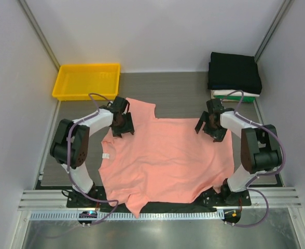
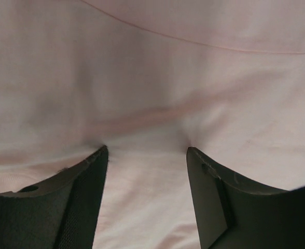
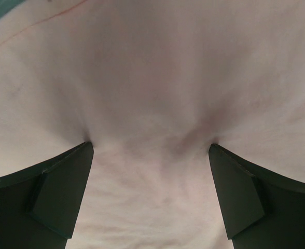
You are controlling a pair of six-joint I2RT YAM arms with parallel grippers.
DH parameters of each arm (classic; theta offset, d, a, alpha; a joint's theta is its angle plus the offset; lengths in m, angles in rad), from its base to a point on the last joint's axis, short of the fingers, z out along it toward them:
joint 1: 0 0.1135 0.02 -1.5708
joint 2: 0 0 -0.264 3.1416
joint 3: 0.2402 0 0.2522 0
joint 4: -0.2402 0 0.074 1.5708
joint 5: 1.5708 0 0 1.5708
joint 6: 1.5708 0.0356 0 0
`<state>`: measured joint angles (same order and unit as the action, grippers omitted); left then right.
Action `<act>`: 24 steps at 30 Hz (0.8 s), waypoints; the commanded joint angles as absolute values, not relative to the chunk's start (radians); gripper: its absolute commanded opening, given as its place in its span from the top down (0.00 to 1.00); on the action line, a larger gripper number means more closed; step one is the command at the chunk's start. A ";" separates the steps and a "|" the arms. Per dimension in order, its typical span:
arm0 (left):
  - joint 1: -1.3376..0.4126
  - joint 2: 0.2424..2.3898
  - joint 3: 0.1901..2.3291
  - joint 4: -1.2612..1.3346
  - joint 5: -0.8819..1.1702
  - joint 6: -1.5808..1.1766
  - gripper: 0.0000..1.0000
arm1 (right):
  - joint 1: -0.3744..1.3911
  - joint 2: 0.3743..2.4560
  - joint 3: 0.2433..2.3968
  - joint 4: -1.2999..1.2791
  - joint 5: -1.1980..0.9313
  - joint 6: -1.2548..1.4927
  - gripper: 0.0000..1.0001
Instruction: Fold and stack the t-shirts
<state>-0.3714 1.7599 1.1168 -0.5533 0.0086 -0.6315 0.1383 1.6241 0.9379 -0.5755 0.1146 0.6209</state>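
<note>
Next, I push the t-shirt toward the back [image 1: 179,104] with my left gripper and my right gripper before I take its near corners, because the t-shirt's near part [image 1: 136,206] hangs over the table's edge.
A salmon-pink t-shirt [image 1: 168,161] lies spread flat on the table, one side and a sleeve hanging over the near edge. My left gripper [image 1: 122,124] presses down on its far left part, jaws apart, with pink cloth [image 2: 147,104] bulging slightly between the fingertips [image 2: 101,155]. At the shirt's far right edge, my right gripper [image 1: 210,127] stands wide open, its fingertips [image 3: 87,150] dug into the cloth [image 3: 152,93], which puckers between them. Neither gripper has closed on the fabric. A stack of folded shirts [image 1: 234,72], black on top with white and green edges below, sits at the back right.
A yellow plastic tray [image 1: 87,80] stands at the back left. White walls close in the table on the left, right and back. Grey tabletop [image 1: 178,93] shows between the tray and the stack.
</note>
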 commanded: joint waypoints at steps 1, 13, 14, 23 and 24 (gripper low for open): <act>-0.364 1.825 1.135 -0.474 -0.031 -0.669 0.36 | 0.164 1.696 1.002 -0.511 0.126 0.621 0.00; -0.219 2.146 1.477 -0.548 -0.055 -0.626 0.38 | 0.164 2.081 1.376 -0.544 0.109 0.561 0.00; -0.207 2.175 1.500 -0.560 -0.055 -0.627 0.39 | 0.164 2.106 1.415 -0.557 0.110 0.558 0.00; -0.141 2.345 2.006 -0.785 -0.078 -0.597 0.41 | 0.156 2.330 1.923 -0.684 0.097 0.534 0.00; -0.141 2.356 2.047 -0.808 -0.074 -0.597 0.40 | 0.156 2.338 1.948 -0.689 0.091 0.519 0.00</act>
<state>-0.1482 2.3207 1.9362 -0.6830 -0.0284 -0.6338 0.1604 2.2810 1.8679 -0.6998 0.1478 0.5442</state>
